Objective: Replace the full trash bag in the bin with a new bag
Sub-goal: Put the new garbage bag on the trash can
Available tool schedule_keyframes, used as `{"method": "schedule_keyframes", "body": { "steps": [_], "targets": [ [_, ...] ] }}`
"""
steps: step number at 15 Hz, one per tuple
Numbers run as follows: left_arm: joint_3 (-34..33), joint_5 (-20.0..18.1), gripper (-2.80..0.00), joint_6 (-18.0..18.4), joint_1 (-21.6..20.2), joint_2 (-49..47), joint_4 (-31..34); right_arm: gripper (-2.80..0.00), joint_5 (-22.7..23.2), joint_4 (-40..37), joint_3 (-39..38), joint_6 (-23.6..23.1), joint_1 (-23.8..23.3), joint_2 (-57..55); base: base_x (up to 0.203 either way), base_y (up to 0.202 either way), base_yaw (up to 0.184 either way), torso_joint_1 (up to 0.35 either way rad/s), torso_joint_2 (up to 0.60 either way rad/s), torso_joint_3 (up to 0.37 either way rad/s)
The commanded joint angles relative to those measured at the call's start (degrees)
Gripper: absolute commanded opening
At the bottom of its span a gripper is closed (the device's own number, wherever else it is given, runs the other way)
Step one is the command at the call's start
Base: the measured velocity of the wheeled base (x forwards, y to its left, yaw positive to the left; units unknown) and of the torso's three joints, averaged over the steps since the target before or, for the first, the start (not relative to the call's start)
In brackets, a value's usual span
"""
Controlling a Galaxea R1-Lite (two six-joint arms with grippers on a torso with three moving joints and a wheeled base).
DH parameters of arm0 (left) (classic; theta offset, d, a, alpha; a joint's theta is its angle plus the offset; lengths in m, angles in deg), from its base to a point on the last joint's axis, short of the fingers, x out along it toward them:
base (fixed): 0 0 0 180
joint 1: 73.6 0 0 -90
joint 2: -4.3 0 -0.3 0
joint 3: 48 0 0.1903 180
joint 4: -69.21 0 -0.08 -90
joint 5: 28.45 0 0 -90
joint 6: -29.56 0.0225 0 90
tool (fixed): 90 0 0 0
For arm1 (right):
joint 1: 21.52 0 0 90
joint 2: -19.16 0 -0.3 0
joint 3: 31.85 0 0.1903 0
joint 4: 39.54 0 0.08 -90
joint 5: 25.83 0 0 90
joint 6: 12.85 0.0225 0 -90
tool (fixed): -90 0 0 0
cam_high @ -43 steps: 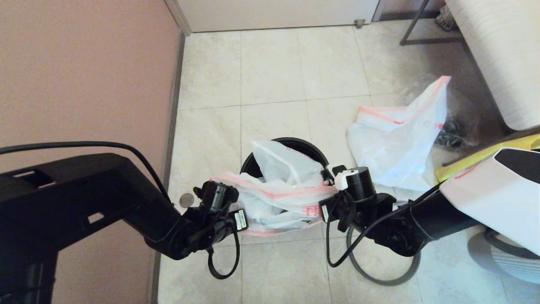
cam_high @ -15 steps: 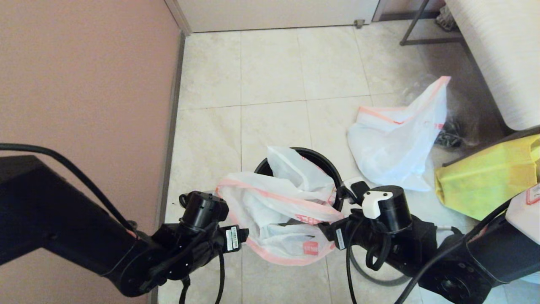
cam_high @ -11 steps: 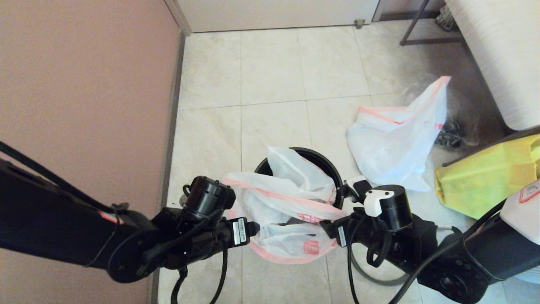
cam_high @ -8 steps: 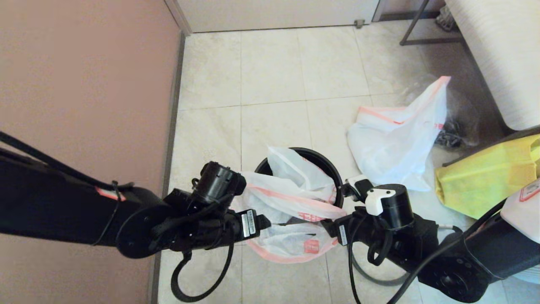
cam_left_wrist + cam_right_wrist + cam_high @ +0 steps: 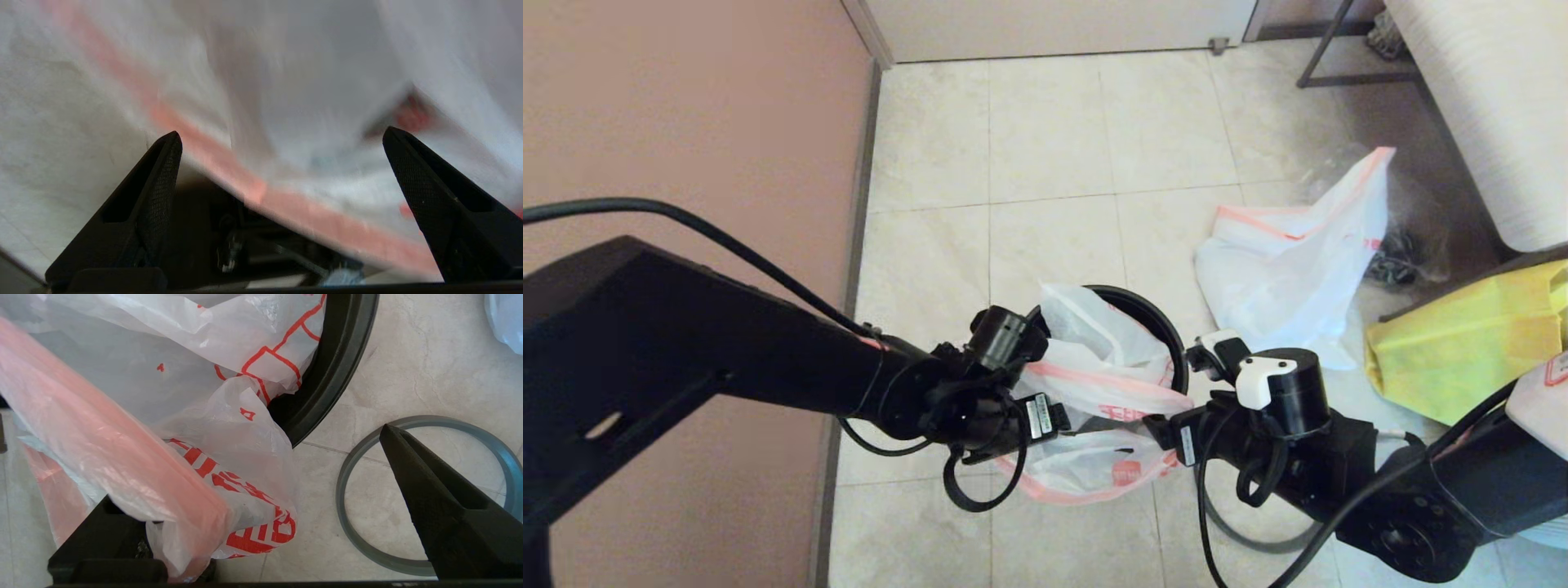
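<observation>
The pink hem [image 5: 193, 539] hangs over one finger of my right gripper. Next, my left gripper grips the new bag [image 5: 257, 193] tightly before my right gripper takes hold of the hem again.
The new bag [image 5: 1094, 384], thin and white with a pink-orange hem and red print, lies crumpled over the bin's [image 5: 1172, 331] near rim and hangs down its front. My left gripper [image 5: 1058, 420] is at the bag's left end, fingers wide open, and the pink hem [image 5: 253, 192] runs across the gap between them. My right gripper [image 5: 1168, 433] is at the bag's right end and open; the hem [image 5: 122, 457] lies draped over one finger, hiding it, while the other finger [image 5: 433, 498] is bare. The full trash bag [image 5: 1282, 278] sits on the floor right of the bin.
The bin's grey ring [image 5: 359, 539] lies loose on the tiles under my right arm. A yellow bag [image 5: 1462, 351] and a clear bag with dark contents [image 5: 1401, 245] are at the right. A pink wall [image 5: 686, 122] runs close along the left.
My left arm has swung right and its gripper has travelled along the bag toward the bin; the bag's left end has bunched up. The right gripper has risen a little and opened.
</observation>
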Motion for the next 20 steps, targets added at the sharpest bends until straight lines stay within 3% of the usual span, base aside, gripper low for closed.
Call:
{"method": "schedule_keyframes", "body": {
  "steps": [1, 4, 5, 7, 12, 14, 20],
  "targets": [
    [4.5, 0.0, 0.0, -1.2, -0.7, -4.9, 0.1, 0.0, -0.1, 0.3, 0.0, 0.1, 0.0, 0.2, 0.0, 0.0, 0.0, 0.0, 0.0, 0.0],
    [12.7, 0.1, 0.0, -3.8, -0.9, -9.9, 1.0, 0.0, -0.1, 0.3, 0.1, 0.1, -0.2, 0.2, 0.0, 0.0, 0.0, 0.0, 0.0, 0.0],
    [14.5, 0.2, -2.8, -4.0, -0.9, -10.8, 1.9, 0.0, -0.1, 0.3, 0.1, 0.1, -0.2, 0.3, 0.0, 0.0, 0.0, 0.0, 0.0, 0.0],
    [16.8, 0.8, -2.8, -5.2, -0.9, -11.9, 4.8, 0.0, -0.1, 0.3, 0.1, 0.1, -0.2, 0.2, 0.0, 0.0, 0.0, 0.0, 0.0, 0.0],
    [16.9, 1.5, -2.8, -5.3, -0.9, -11.6, 4.6, 0.0, 0.0, 0.3, 0.0, 0.2, -0.2, 0.7, 0.0, 0.0, 0.0, 0.0, 0.0, 0.0],
    [17.0, 4.2, -2.8, -5.3, -0.7, -11.6, 4.4, 0.0, 0.5, 0.2, -0.6, 0.3, 0.2, 1.8, 0.0, 0.0, 0.0, 0.0, 0.0, 0.0],
    [19.5, 14.1, -2.8, -5.6, -1.1, -12.1, 3.8, 0.0, 13.1, -4.0, -5.7, 5.7, 0.5, 12.4, 0.0, 0.0, 0.0, 0.0, 0.0, 0.0]
  ]
}}
